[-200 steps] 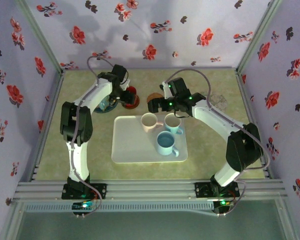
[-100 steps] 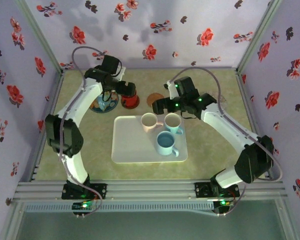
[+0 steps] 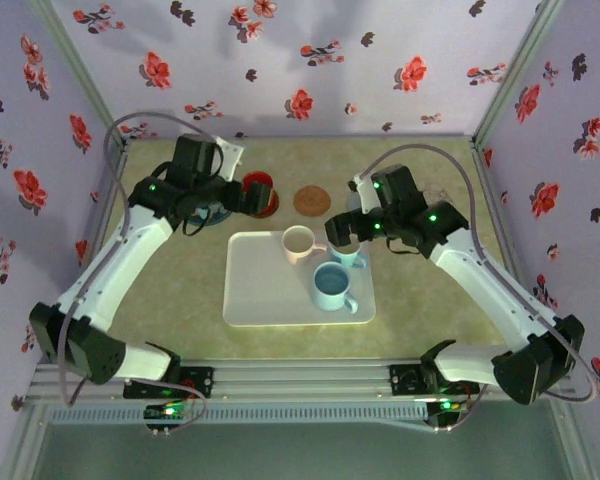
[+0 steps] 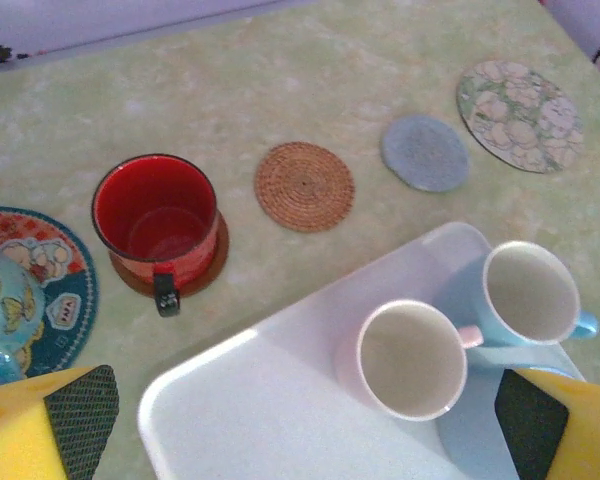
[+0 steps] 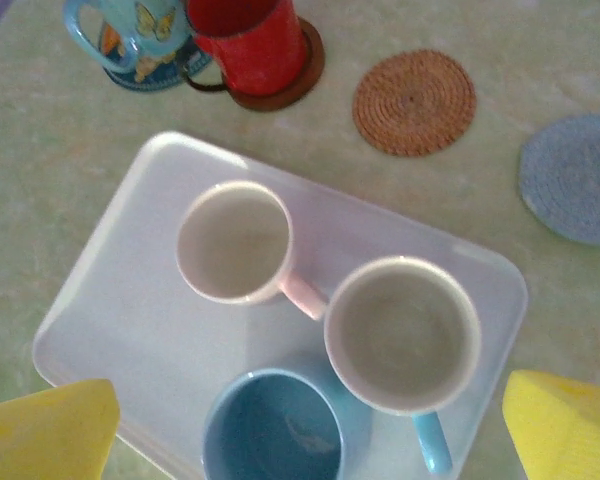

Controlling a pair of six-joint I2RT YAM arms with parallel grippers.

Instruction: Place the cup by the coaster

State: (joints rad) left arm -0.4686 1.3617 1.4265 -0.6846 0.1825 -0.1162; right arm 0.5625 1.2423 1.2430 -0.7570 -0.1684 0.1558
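Note:
My right gripper should keep moving open toward the blue cup's handle (image 3: 351, 302), which sticks out toward the tray's empty corner (image 3: 365, 314), until its fingers are on either side of that handle.
A red cup (image 4: 155, 215) stands upright on a dark brown coaster (image 4: 205, 272), left of a bare woven coaster (image 4: 304, 186). My left gripper (image 4: 302, 420) hangs open by the tray's far-left corner, back from the red cup and holding nothing. From above, the left gripper (image 3: 238, 195) partly hides the red cup (image 3: 259, 192). My right gripper (image 5: 305, 430) is open over the white tray (image 5: 110, 300), which holds a pink cup (image 5: 235, 242), a light-blue-handled cup (image 5: 402, 333) and a blue cup (image 5: 273, 430). From above, the right gripper (image 3: 342, 232) partly hides the light-blue-handled cup.
A butterfly cup (image 4: 0, 310) stands on a patterned blue coaster (image 4: 50, 270) at the far left. A grey-blue coaster (image 4: 425, 153) and a floral coaster (image 4: 520, 100) lie right of the woven one. Flowered walls (image 3: 300, 60) close in the table.
The left gripper has opened, let go of the red cup on its brown coaster and risen. The right gripper has moved right and nearer, over the tray's cups.

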